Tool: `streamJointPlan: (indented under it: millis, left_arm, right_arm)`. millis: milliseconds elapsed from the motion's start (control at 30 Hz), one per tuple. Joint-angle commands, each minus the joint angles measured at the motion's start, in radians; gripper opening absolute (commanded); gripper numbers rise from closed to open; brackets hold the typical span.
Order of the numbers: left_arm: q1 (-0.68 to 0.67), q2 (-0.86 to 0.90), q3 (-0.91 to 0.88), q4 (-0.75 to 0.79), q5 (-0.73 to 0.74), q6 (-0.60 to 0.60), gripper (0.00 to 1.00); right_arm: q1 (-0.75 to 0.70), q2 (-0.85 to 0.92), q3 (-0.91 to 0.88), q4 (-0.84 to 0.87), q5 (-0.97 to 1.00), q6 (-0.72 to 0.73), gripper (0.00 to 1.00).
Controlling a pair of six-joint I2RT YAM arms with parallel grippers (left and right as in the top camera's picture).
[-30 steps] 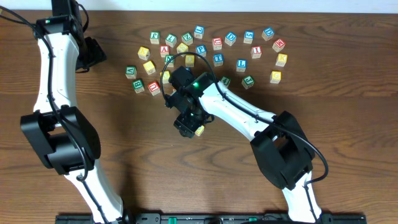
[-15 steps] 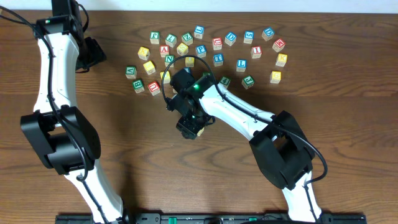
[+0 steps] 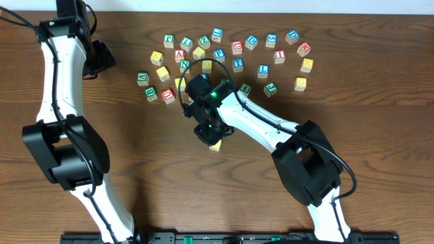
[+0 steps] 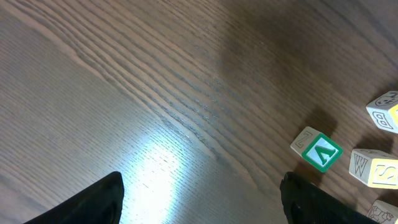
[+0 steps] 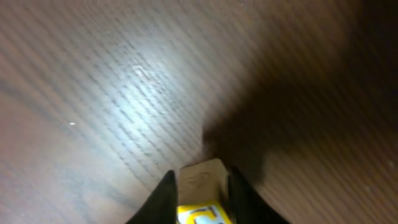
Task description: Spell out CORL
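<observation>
The yellow block [image 3: 215, 146] is at a slant to the table's near edge. My right gripper should open, change its angle and take hold of the block [image 5: 203, 180] to turn it square.
My right gripper [image 3: 213, 137] sits just below the block cluster, shut on a yellow-faced wooden letter block [image 3: 216, 145]. In the right wrist view the yellow block [image 5: 204, 186] is pinched between both dark fingers [image 5: 163, 199] close above the wood table; its letter is too cropped to read. The other letter blocks [image 3: 224, 57] lie scattered across the far middle of the table. My left gripper [image 3: 102, 57] hangs at the far left, open with nothing between its fingers [image 4: 93, 202], and a green V block [image 4: 318, 151] lies off to its right.
The right arm [image 3: 264, 125] stretches diagonally from the lower right base across the table middle. The left arm [image 3: 57, 81] runs along the left side. Three cream blocks [image 4: 376, 168] lie at the right edge of the left wrist view.
The right gripper's jaws have closed onto the yellow block, which lay beside its open fingers a second ago. The left arm has not moved.
</observation>
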Motion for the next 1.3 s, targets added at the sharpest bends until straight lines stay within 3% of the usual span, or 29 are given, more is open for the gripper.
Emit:
streamJointPlan:
  millis: [0,200,300,433,500,633,700,833,1267]
  left_arm:
    - [0.0,0.01,0.005,-0.007,-0.006,0.002,0.79]
    - [0.0,0.01,0.005,-0.006,-0.006,0.002,0.79]
    - [0.0,0.01,0.005,-0.007,-0.006,0.002,0.79]
    - [0.001,0.01,0.005,-0.011,-0.006,0.002,0.79]
    - [0.001,0.01,0.005,-0.011,-0.006,0.002,0.79]
    - [0.0,0.01,0.005,-0.014,-0.006,0.002,0.79]
    - [0.0,0.01,0.005,-0.015,-0.006,0.002,0.79]
    - [0.0,0.01,0.005,-0.015,-0.006,0.002,0.79]
    - [0.0,0.01,0.005,-0.014,-0.006,0.002,0.79]
  right_arm:
    - [-0.005,0.019,0.028,0.031,0.021,0.15,0.14]
    - [-0.005,0.019,0.028,0.057,0.03,0.292,0.14]
    - [-0.005,0.019,0.028,0.06,0.051,0.295,0.3]
    - [-0.021,0.019,0.044,0.018,0.051,0.022,0.57]
    - [-0.03,0.019,0.05,-0.048,0.022,-0.127,0.63]
    - [-0.021,0.021,0.034,-0.115,-0.1,-0.291,0.64]
    - [-0.006,0.022,0.021,-0.115,-0.098,-0.305,0.64]
    - [0.006,0.022,-0.004,-0.113,-0.068,-0.303,0.63]
    - [-0.001,0.022,-0.005,-0.092,0.005,-0.183,0.4]
